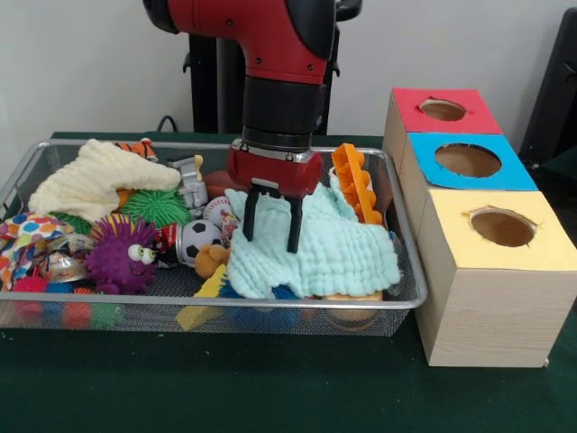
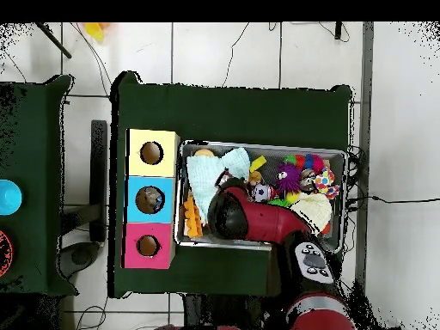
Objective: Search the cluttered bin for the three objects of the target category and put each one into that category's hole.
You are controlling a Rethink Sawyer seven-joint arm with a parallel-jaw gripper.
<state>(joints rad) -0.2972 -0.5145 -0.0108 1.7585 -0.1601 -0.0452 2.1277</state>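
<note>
The pale mint cloth (image 1: 311, 244) has blue bits (image 1: 284, 292) sticking out below it, so I should expect a blue spiky ball hidden under the cloth when I lift it.
The wire mesh bin (image 1: 297, 305) is full of toys and cloths. My gripper (image 1: 270, 242) is open, its two black fingers (image 1: 295, 225) pointing down over the left part of a pale mint cloth (image 1: 329, 253), with nothing between them. The blue-topped box's hole (image 1: 467, 160) is to the right of the bin, between the red-topped hole (image 1: 443, 109) and the yellow-topped hole (image 1: 502, 227). In the overhead view the arm (image 2: 232, 215) covers the gripper, the bin (image 2: 258, 144) lies right of the boxes, and the blue hole (image 2: 150, 199) shows something dark inside.
The bin holds a cream cloth (image 1: 95, 180), a green spiky ball (image 1: 155, 207), a purple spiky ball with eyes (image 1: 120, 255), a soccer ball (image 1: 196, 239), an orange plastic toy (image 1: 354, 180), a yellow block (image 1: 203, 302) and a dotted cloth (image 1: 32, 239).
</note>
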